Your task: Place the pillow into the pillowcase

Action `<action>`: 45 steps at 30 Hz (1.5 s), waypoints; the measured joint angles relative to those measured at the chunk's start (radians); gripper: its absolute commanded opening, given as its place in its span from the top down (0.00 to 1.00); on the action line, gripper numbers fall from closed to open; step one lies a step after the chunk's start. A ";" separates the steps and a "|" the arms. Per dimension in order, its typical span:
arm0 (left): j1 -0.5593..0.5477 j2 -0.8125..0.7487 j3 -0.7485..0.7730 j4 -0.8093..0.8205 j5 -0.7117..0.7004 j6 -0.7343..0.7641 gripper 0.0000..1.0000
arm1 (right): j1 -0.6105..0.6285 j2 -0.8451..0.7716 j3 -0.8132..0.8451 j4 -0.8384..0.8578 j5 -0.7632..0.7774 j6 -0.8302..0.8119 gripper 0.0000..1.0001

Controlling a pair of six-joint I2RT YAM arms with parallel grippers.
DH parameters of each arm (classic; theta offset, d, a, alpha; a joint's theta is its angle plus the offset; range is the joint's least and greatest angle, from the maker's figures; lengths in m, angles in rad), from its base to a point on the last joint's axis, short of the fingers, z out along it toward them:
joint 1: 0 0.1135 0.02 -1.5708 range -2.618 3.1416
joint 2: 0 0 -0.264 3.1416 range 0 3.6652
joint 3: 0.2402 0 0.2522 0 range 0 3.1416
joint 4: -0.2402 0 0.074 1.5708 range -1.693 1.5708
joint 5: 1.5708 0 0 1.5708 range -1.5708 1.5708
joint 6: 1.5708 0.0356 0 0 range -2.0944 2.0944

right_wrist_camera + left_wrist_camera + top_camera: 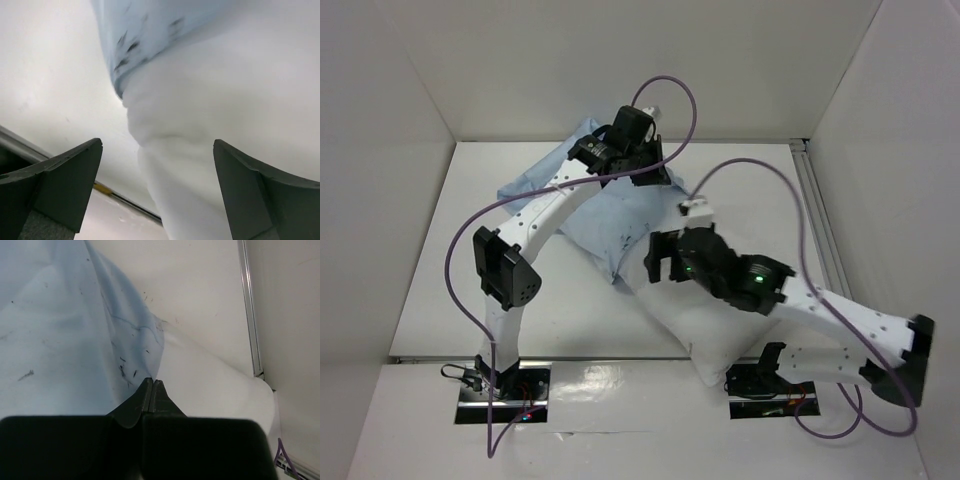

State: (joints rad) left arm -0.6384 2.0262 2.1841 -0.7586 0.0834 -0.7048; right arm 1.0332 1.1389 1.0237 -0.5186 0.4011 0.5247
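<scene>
The pillowcase's near corner [616, 268] lags behind its far side on the pillow, so the robot's right gripper should hold the pillow [742, 222] while the left gripper pulls that corner on.
The light blue pillowcase [605, 215] lies wrinkled at the back middle of the table. The white pillow [695, 320] lies slantwise from under the pillowcase's near edge towards the right arm's base. My left gripper [650, 160] is at the pillowcase's far right side. In the left wrist view its fingers [151, 383] are pressed together on the edge of the pillowcase [60, 330], with the pillow [215, 385] to the right. My right gripper [660, 262] is open over the pillow's upper end. In the right wrist view it [157, 172] straddles the pillow's left edge, just below the pillowcase's hem [150, 25].
An aluminium rail [817, 215] runs along the table's right edge and shows in the left wrist view [250, 315]. White walls close in the back and both sides. Purple cables loop above both arms.
</scene>
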 measured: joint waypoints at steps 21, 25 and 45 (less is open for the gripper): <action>-0.004 -0.027 -0.075 0.018 0.085 0.123 1.00 | -0.014 -0.388 -0.241 -0.571 0.264 0.855 0.49; -0.061 -0.079 -0.142 0.011 0.101 0.130 1.00 | -0.124 -0.237 -0.252 -0.356 0.259 0.625 1.00; -0.005 0.135 0.234 -0.051 0.345 0.063 1.00 | -0.620 0.002 -0.103 0.374 -0.219 -0.046 1.00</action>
State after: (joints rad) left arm -0.6437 2.1609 2.4184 -0.8093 0.4286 -0.6415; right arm 0.4133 1.1412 0.9203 -0.1444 0.1825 0.4786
